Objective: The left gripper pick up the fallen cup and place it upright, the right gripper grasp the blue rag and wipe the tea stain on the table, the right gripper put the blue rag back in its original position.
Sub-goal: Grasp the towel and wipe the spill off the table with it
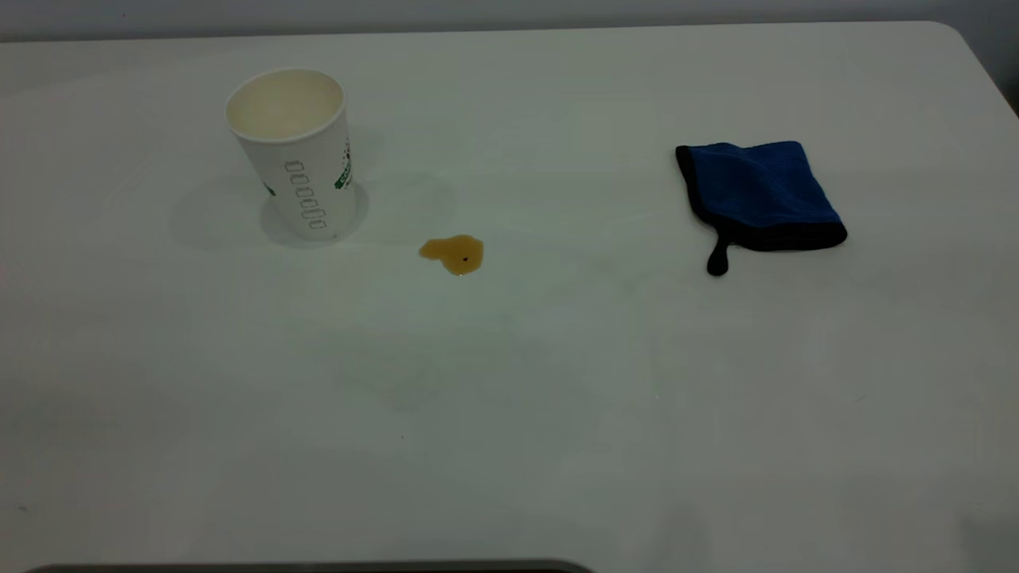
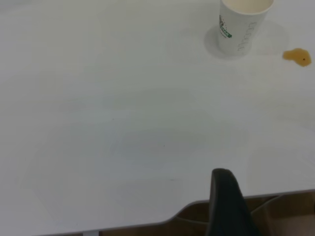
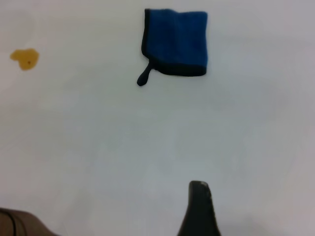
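I should keep moving my right gripper to the rag's middle [image 1: 762, 191] and close it there, since the upright cup [image 1: 296, 162] is clear of the tea stain and the blue rag is free.
The white paper cup [image 1: 296, 151] stands upright at the far left of the table [image 1: 509, 398], mouth up and cream inside showing; it also shows in the left wrist view [image 2: 242, 24]. The amber tea stain [image 1: 454, 254] lies just to its right, also in both wrist views [image 2: 298, 56] [image 3: 24, 59]. The blue rag [image 1: 760, 195] lies flat at the far right, its black strap toward the front, also in the right wrist view [image 3: 176, 42]. The left gripper [image 2: 224, 201] sits at the table's near edge, far from the cup. The right gripper [image 3: 199, 209] is above bare table, well short of the rag.
Neither arm shows in the exterior view. The table's rounded far-right corner [image 1: 947, 32] lies behind the rag. A dark strip [image 1: 318, 567] runs along the front edge. Brown surfaces [image 2: 285, 216] lie below the table edge in the left wrist view.
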